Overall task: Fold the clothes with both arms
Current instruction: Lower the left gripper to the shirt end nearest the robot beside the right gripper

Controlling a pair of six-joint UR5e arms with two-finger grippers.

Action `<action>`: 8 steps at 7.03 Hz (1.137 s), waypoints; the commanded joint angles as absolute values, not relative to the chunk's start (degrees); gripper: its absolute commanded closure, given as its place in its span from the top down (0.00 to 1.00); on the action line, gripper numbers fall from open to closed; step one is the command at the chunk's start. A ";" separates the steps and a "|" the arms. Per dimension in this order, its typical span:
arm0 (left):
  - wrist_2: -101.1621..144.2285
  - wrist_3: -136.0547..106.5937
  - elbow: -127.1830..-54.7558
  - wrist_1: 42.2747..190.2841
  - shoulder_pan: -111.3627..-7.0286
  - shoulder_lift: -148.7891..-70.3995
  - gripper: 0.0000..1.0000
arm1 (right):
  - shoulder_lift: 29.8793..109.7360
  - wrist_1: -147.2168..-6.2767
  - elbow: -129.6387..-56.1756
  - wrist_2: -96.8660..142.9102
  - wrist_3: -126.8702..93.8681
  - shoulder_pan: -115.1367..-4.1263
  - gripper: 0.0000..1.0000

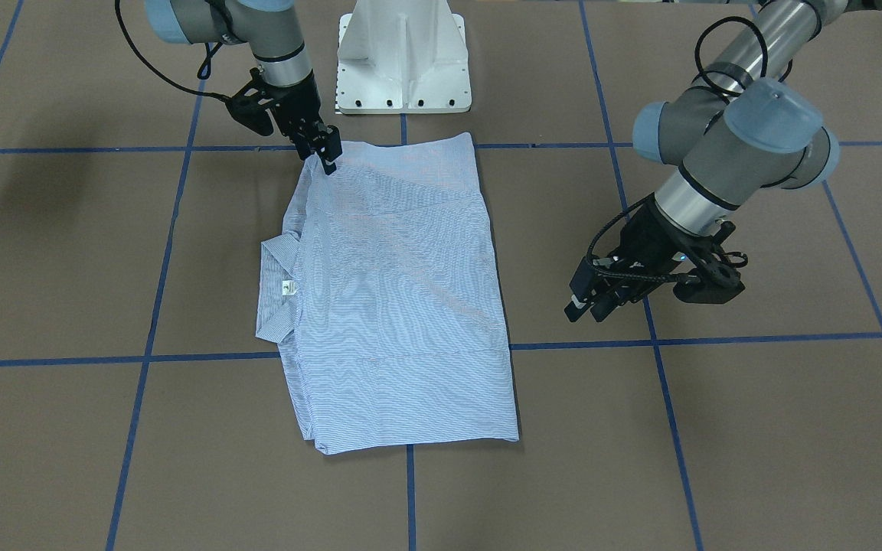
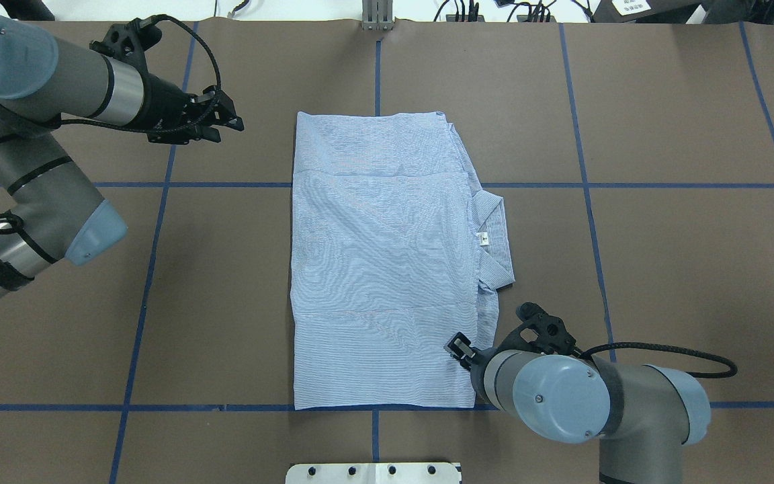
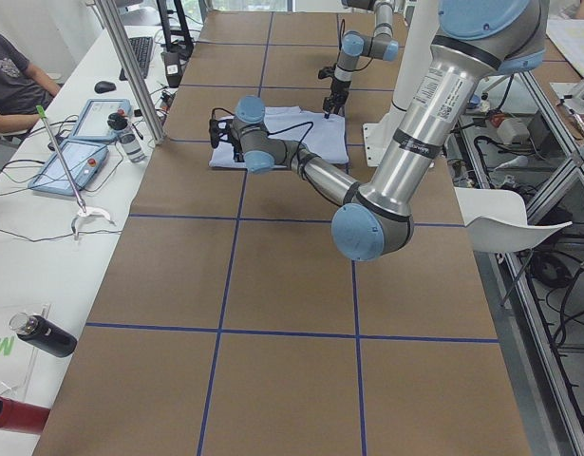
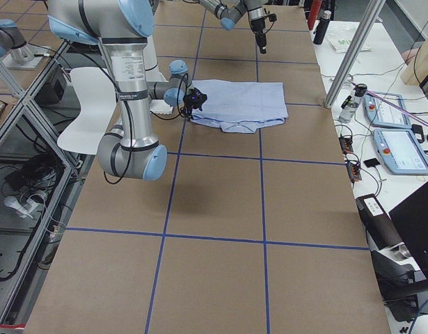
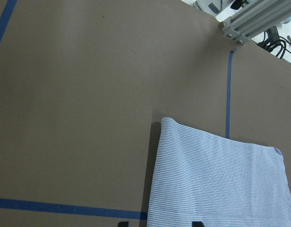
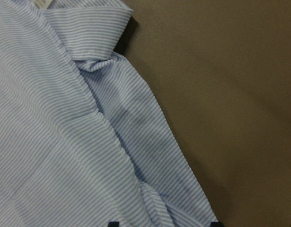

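Observation:
My gripper will make the collar double over and hide its white label when I fold the shirt, because the collar sticks out midway (image 1: 298,286) along the shirt.
The light blue striped shirt (image 2: 380,269) lies flat on the brown table, folded into a long rectangle. Its collar (image 2: 494,235) with a small white label sticks out on my right side. My right gripper (image 2: 457,348) is down at the shirt's near right corner (image 1: 326,157). In the right wrist view its jaws stand apart over the shirt's (image 6: 65,142) edge, open. My left gripper (image 2: 229,124) hangs open above bare table, left of the shirt's far left corner (image 5: 216,184), and also shows in the front view (image 1: 580,310).
The white pedestal base (image 1: 403,61) stands at the table's near edge behind the shirt. Blue tape lines (image 2: 152,269) grid the brown surface. A side bench with tablets and bottles (image 3: 78,161), an aluminium post (image 3: 130,66) and a seated person (image 3: 11,71) are along the table's long side, across from the white pedestal base.

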State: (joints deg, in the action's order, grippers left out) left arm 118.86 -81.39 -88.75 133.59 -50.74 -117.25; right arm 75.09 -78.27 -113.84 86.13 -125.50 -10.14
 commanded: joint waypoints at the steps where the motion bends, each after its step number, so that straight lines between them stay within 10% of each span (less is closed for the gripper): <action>1: 118.83 -81.47 -88.77 133.59 -50.71 -117.42 0.54 | 76.11 -78.22 -113.99 86.22 -125.60 -10.11 0.72; 5: 118.83 -81.47 -88.86 133.59 -50.80 -117.33 0.54 | 75.50 -78.14 -112.41 86.13 -125.60 -8.79 0.74; 6: 118.83 -81.47 -88.86 133.59 -50.80 -117.33 0.54 | 75.41 -78.13 -112.41 86.13 -125.77 -8.79 0.54; 7: 118.83 -81.47 -89.03 133.59 -50.80 -117.25 0.54 | 75.15 -78.22 -112.76 86.13 -125.95 -8.88 0.01; 8: 118.83 -81.47 -89.21 133.59 -50.89 -117.25 0.54 | 75.23 -78.14 -112.76 86.22 -125.86 -8.96 0.00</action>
State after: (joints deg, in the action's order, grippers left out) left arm 118.83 -81.48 -89.01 133.59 -50.82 -117.28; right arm 75.28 -78.18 -112.66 86.15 -125.84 -8.87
